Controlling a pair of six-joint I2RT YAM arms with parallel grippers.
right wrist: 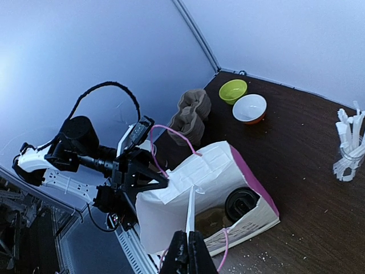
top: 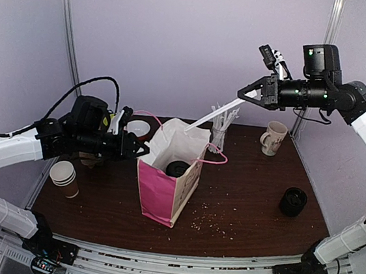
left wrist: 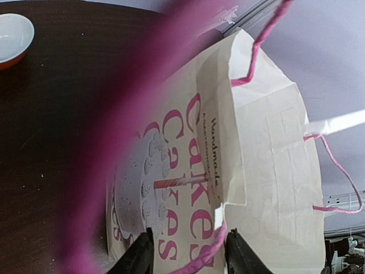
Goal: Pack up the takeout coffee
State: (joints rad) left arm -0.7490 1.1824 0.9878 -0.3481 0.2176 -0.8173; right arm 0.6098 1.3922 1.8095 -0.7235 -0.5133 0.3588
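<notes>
My right gripper is pointing the white straw's tip (top: 188,129) into the paper bag's opening (top: 175,145). It should now guide the straw in and let go of it there.
The takeout coffee (top: 178,169), a cup with a black lid, stands inside the white and pink paper bag (top: 168,188); the lid also shows in the right wrist view (right wrist: 242,204). My left gripper (top: 141,149) is at the bag's left rim. In the left wrist view its fingers (left wrist: 191,231) are apart, with the bag's pink handle (left wrist: 208,251) running between them. My right gripper (top: 243,94) is high at the right, shut on a white wrapped straw (top: 215,114). The straw's tip (right wrist: 190,211) points down at the bag's mouth.
A stack of lidless brown cups (top: 65,178) stands front left and a black lid stack (top: 293,201) at the right. A mug (top: 274,138) and a glass of straws (top: 219,134) stand behind the bag. A white bowl (top: 137,129), green bowl (right wrist: 233,91) and cardboard carrier (right wrist: 193,114) are at the back left.
</notes>
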